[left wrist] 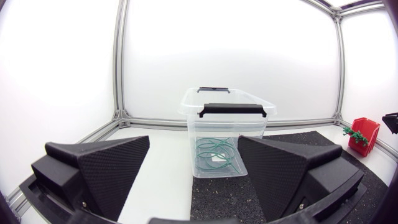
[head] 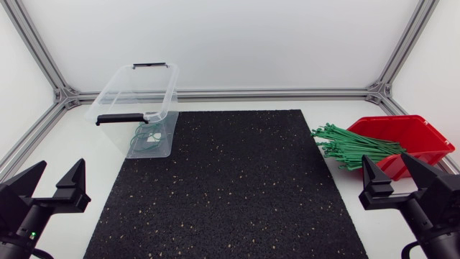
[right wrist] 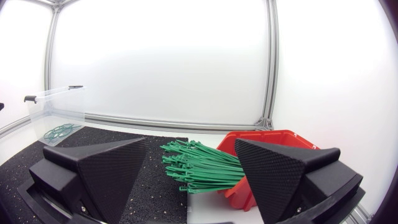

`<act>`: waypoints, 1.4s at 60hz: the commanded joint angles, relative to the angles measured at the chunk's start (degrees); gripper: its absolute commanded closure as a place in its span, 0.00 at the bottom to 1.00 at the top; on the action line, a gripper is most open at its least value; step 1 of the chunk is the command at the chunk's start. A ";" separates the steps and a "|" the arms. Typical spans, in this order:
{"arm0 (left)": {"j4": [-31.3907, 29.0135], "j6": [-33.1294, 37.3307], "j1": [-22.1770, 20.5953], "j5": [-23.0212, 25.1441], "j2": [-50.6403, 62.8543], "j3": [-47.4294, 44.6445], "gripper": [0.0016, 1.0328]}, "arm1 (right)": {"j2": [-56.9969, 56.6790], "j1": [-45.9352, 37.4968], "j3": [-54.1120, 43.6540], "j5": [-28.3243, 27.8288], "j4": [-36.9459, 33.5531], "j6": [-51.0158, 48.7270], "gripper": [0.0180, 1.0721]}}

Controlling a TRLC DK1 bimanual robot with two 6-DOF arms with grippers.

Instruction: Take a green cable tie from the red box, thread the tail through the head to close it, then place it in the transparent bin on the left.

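A green cable tie (head: pixel 361 149) will slip out and leave the rest in the red box when I pull, because the heads (head: pixel 328 134) are spread out loose and uneven.
A red box (head: pixel 411 138) stands at the table's right side with a bundle of green cable ties (head: pixel 350 147) sticking out of it toward the mat. The transparent bin (head: pixel 138 108) with black handles stands at the back left and holds a few closed green tie loops (head: pixel 146 141). My left gripper (head: pixel 53 185) rests open at the front left, empty. My right gripper (head: pixel 394 175) rests open at the front right, just in front of the red box. In the right wrist view the ties (right wrist: pixel 199 168) and red box (right wrist: pixel 273 146) lie ahead of the open fingers. The bin (left wrist: pixel 225 134) stands ahead of the left gripper.
A black speckled mat (head: pixel 230 187) covers the middle of the white table. Aluminium frame rails (head: pixel 273 93) run along the back and sides.
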 commanded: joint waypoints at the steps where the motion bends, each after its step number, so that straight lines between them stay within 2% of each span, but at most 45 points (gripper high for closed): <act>1: -0.87 -0.85 0.35 -0.52 -0.56 -2.35 0.04 | -0.62 -0.21 -1.26 -0.21 0.12 0.59 0.04; 29: -0.87 -0.85 0.35 -0.52 -0.56 -2.35 0.04 | -0.71 -0.21 -0.38 -0.03 1.35 0.50 0.04; 49: -0.78 -0.85 0.35 -0.52 -0.56 -2.35 0.04 | 1.13 -0.56 7.88 0.67 1.17 0.50 0.04; 74: -0.78 -0.85 0.44 -0.52 -0.56 -2.35 0.04 | 24.42 -3.46 24.06 1.02 0.12 -3.28 0.04; 84: -0.78 -0.85 0.44 -0.52 -0.65 -2.35 0.04 | 34.88 -5.66 32.49 1.20 -6.39 -7.85 0.05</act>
